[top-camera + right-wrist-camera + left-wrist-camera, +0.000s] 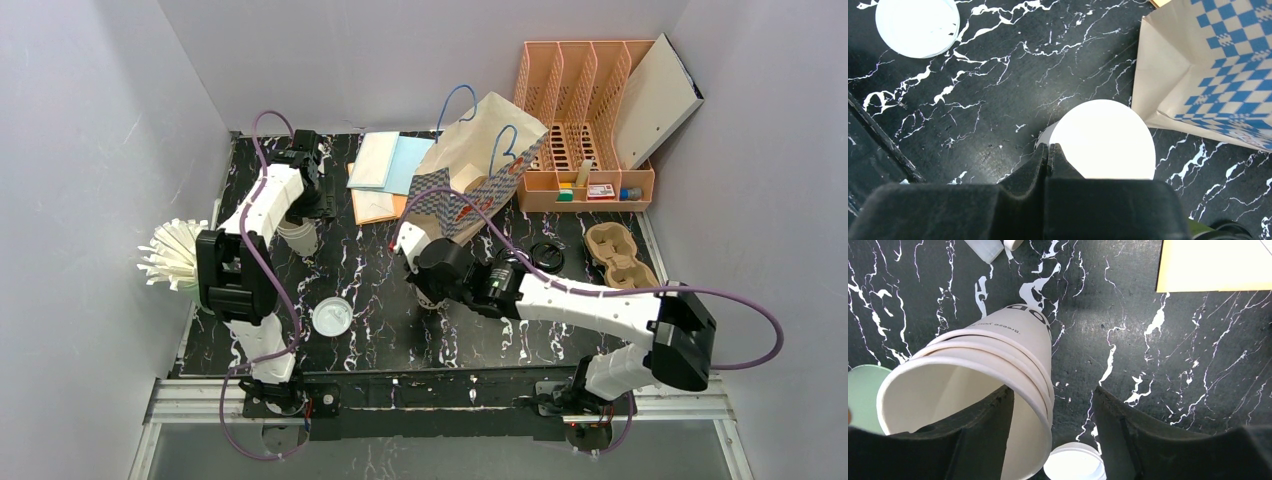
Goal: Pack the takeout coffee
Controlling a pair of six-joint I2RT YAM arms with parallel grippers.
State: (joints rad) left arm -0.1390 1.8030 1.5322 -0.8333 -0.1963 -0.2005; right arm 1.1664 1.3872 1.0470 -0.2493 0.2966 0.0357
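The loose white lid [332, 316] is on my left gripper's side and the cup [1104, 140] under my right gripper is open, so my left gripper should pass the lid across.
Of the takeout coffee I see the round white open mouth of the cup, with no lid on, and a bit of the wall, directly under my right gripper [1048, 146]. The rest of its wall is hidden beneath the cup's open rim and the gripper. The right gripper is shut, fingertips pinching the open cup's rim, and it hangs over the table's middle [425, 285]. At the back left, my left gripper [1053, 390] stands open over the stacked cream cups [998, 345]. One finger [983, 430] is inside the top cup and the other is outside, clear of the rim. The cup stack [298, 238] stands upright on the table.
A blue-checked paper bag [480, 165] stands just behind the right gripper. A loose white lid [332, 317] lies front left. The straw holder [175, 255] is at the left edge. A pulp cup carrier [615, 255], green cups with black lids [547, 255] and an orange organiser [585, 120] are on the right.
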